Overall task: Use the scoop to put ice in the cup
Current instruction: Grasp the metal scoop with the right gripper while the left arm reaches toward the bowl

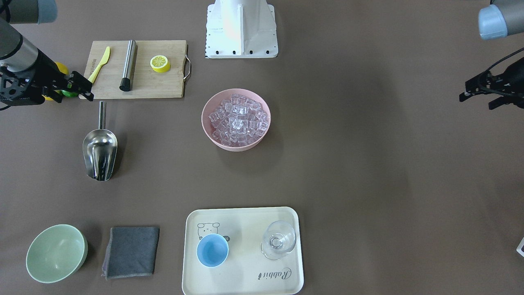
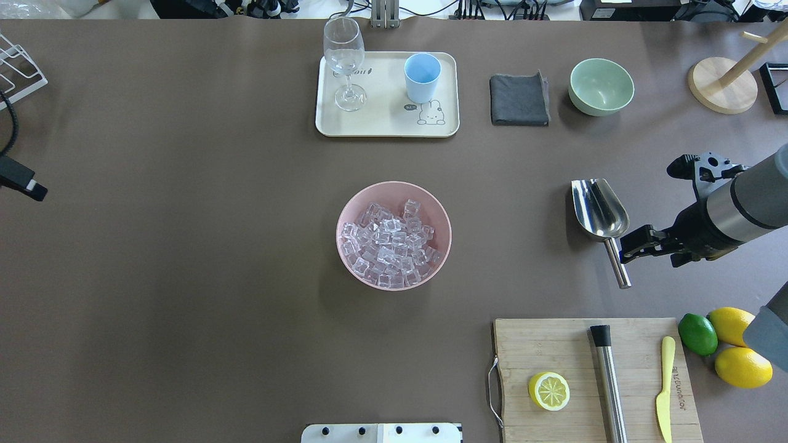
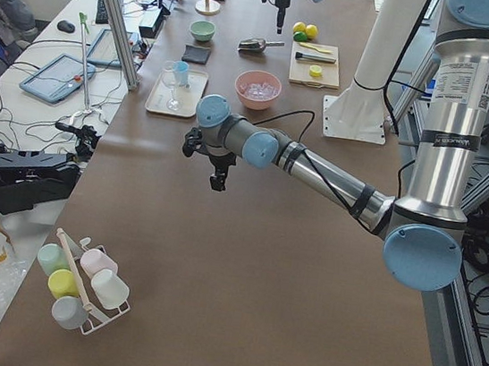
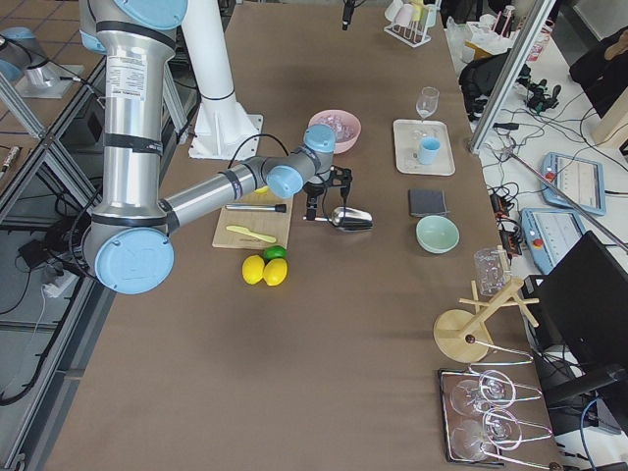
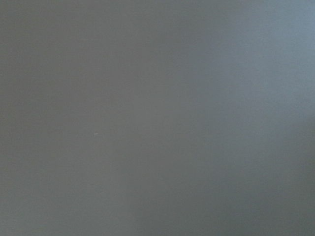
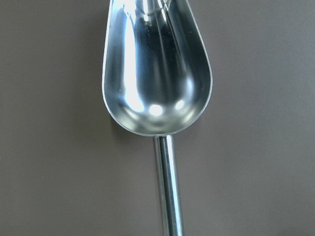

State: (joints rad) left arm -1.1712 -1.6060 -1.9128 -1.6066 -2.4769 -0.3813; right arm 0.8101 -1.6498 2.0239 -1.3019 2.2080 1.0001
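My gripper will, I expect, spill some cubes outside when I scoop, because the ice is a heap of separate cubes close to the pink bowl's rim.
The steel scoop lies flat on the brown table with its handle towards the robot; it fills the right wrist view and is empty. My right gripper hovers just above the handle end, jaws open, not holding it. The ice is heaped in a pink bowl at the table's middle. The light-blue cup stands empty on a cream tray at the far side. My left gripper is open and empty over bare table far to the left.
A clear glass shares the tray. A grey cloth and a pale green bowl lie beyond the scoop. A cutting board with a lemon half, a steel cylinder and a yellow knife is near the right arm, with whole fruits beside it.
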